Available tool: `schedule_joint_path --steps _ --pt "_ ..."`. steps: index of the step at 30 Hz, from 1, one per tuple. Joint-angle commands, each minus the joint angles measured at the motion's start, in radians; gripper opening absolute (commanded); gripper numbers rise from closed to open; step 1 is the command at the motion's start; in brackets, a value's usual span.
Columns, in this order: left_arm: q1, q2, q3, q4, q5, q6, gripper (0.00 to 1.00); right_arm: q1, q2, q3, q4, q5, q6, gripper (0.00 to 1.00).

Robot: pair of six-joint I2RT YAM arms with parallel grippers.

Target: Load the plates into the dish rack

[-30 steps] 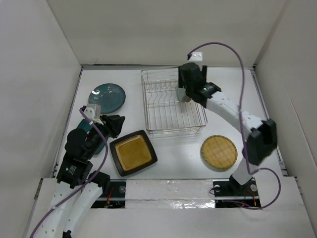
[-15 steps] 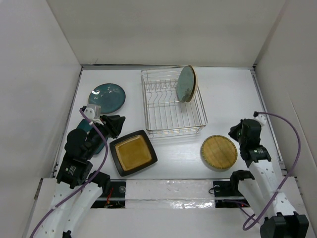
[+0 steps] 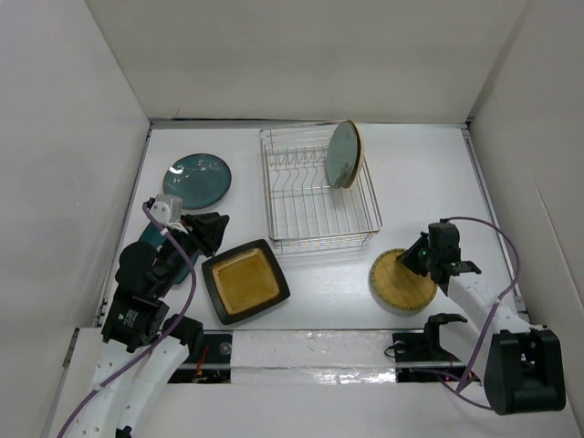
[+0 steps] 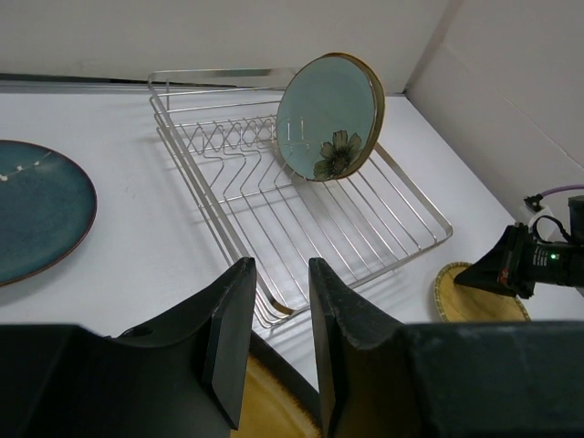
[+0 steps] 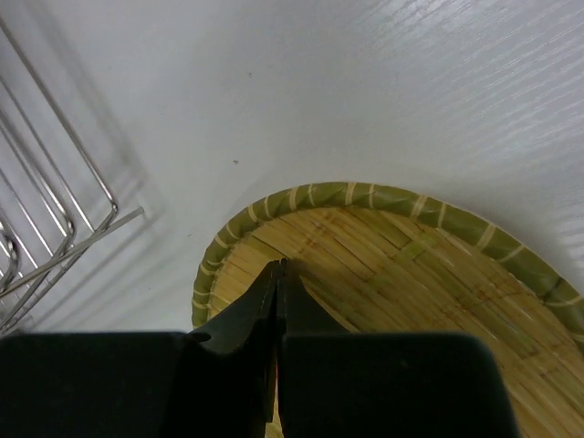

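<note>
The closed fingers of the robot's right gripper are inside the yellow plate's rim (image 3: 391, 253), so the gripper should keep pushing the plate forward until the plate is beside the rack's near corner (image 3: 378, 229).
The dish rack (image 3: 365, 222) stands at mid table, and a pale blue flowered plate (image 3: 344, 153) is upright in its far right part. A dark teal plate (image 3: 198, 178) lies at the far left. The black square plate (image 3: 245, 281) lies near my left gripper (image 3: 219, 224), which hovers just behind it. The left jaws stand narrowly open with nothing between them. My right gripper (image 5: 278, 266) is shut and empty. Its tip is low over the yellow woven plate (image 5: 411, 265), inside that plate's far rim. A sliver of a second teal plate (image 3: 148, 239) shows under the left arm.
White walls enclose the table on three sides. The rack's near right corner (image 5: 109, 219) is close to the left of the yellow plate (image 3: 397, 285). Bare white table lies between rack and plates.
My right arm left the flowered plate standing in the rack, swung back to the near right and came over the yellow plate; its jaws shut. The left arm barely shifted.
</note>
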Motion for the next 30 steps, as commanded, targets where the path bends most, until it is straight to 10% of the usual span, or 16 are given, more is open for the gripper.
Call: schedule_joint_path --steps 1,23,30 --pt "0.001 -0.008 0.015 0.027 -0.007 0.005 0.27 0.007 0.08 0.029 0.116 -0.014 0.01 0.03" --pt "0.001 0.036 0.021 0.028 -0.026 0.008 0.27 -0.147 0.625 0.405 0.671 0.155 -0.016 0.0" --pt "0.001 0.032 0.021 0.028 -0.021 0.006 0.27 -0.124 0.275 0.252 0.498 0.311 0.007 0.61"
